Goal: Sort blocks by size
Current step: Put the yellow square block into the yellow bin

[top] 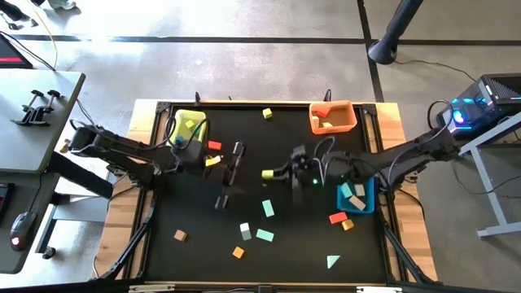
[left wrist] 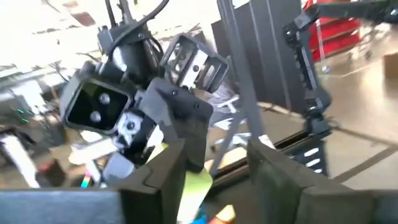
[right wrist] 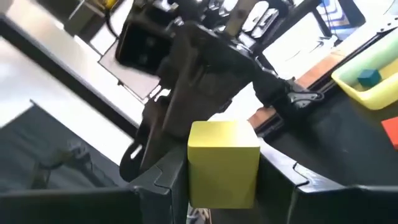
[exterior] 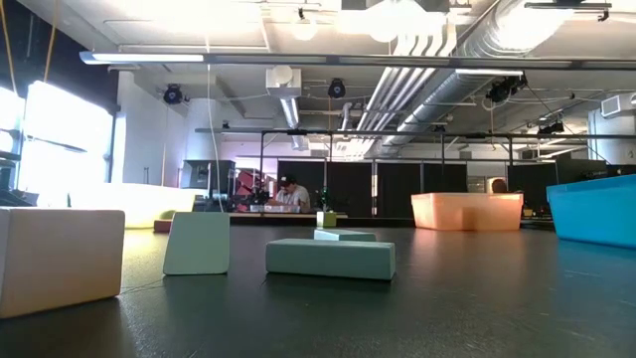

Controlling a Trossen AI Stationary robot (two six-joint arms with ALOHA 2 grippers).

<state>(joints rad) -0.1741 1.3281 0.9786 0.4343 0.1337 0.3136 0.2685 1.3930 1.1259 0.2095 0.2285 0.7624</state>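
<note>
The yellow block is in my right gripper, far from the yellow bin [top: 188,129], so my left gripper should grab the block's loose end [top: 265,174] and bring the block there.
My right gripper [top: 273,172] hangs over the middle of the table, shut on a yellow block [right wrist: 222,160] that also shows in the high view [top: 267,173]. My left gripper [top: 237,159] faces it from the left, open, with nothing between its fingers [left wrist: 166,177]. Other blocks lie flat on the black mat: mint ones [top: 268,208] [top: 264,236], a tan one [top: 180,235], an orange one [top: 238,252], red ones [top: 214,146] [top: 337,217], and a yellow one [top: 267,114]. Neither gripper shows in the low view. My right gripper pinches the yellow block by two opposite side faces [right wrist: 194,180], one finger on each. The fingers lie about level, coming from the table's right side. The block is lifted clear of the mat, its top face up.
A yellow bin [top: 189,124] stands at the far left, an orange bin [top: 332,116] at the far right and a blue bin [top: 356,195] at the right edge, each holding blocks. A mint triangle [top: 332,261] lies near the front. Free mat lies at the near left.
</note>
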